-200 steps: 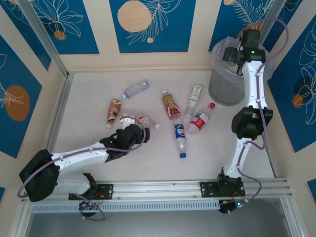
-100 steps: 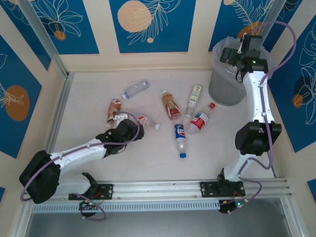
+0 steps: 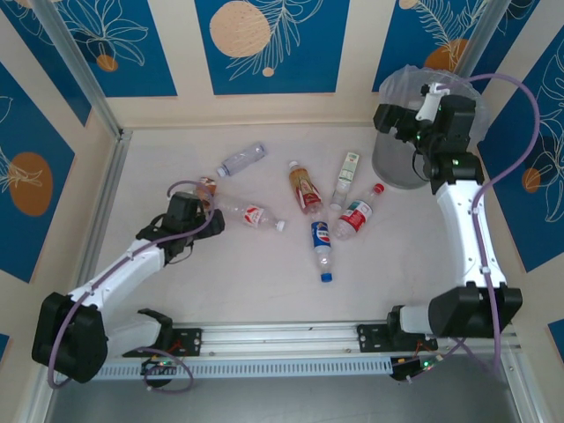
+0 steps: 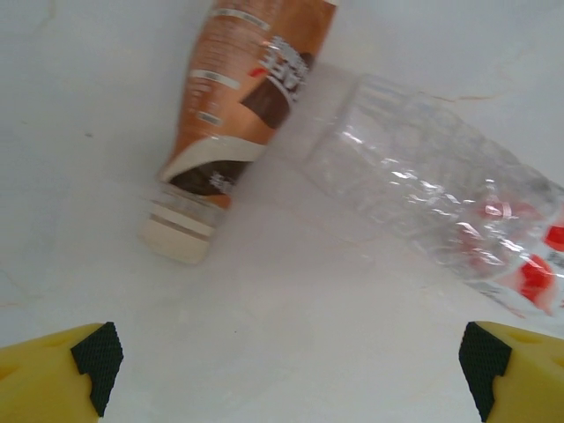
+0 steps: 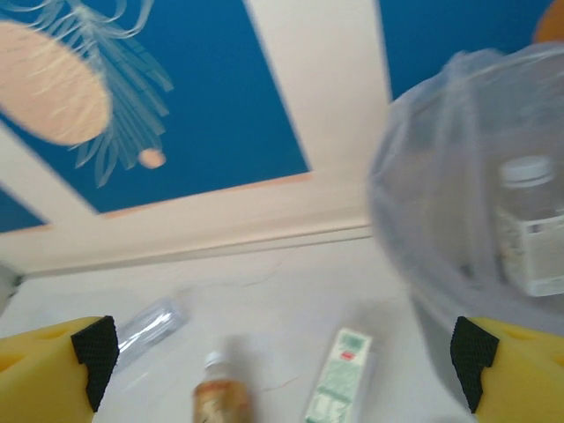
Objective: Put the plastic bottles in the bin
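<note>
I should now move my left gripper toward the neck (image 4: 193, 206) and close it there, since the brown bottle's cap (image 4: 176, 235) faces my open fingers, clear of the red-label bottle.
Seven plastic bottles lie on the white table. They are a clear one (image 3: 241, 159), a brown one (image 3: 206, 187), a crumpled red-label one (image 3: 249, 214), an orange-brown one (image 3: 305, 188), a green-white one (image 3: 346, 179), a red-white one (image 3: 359, 211) and a blue Pepsi one (image 3: 322, 245). My left gripper (image 3: 196, 208) is open and empty, just short of the brown bottle (image 4: 251, 97) and the red-label bottle (image 4: 441, 203). My right gripper (image 3: 381, 117) hangs open and empty at the left rim of the grey bin (image 3: 407, 141). Another bottle (image 5: 533, 229) shows through the bin's bag (image 5: 441, 203).
Blue patterned walls close the table at the back and both sides. A metal rail (image 3: 101, 211) runs along the left edge. The table front (image 3: 264, 282) is bare. The bin stands in the back right corner.
My left gripper has drawn back to the left, off the red-label bottle, which now lies uncovered. My right gripper has swung from above the bin to its left rim.
</note>
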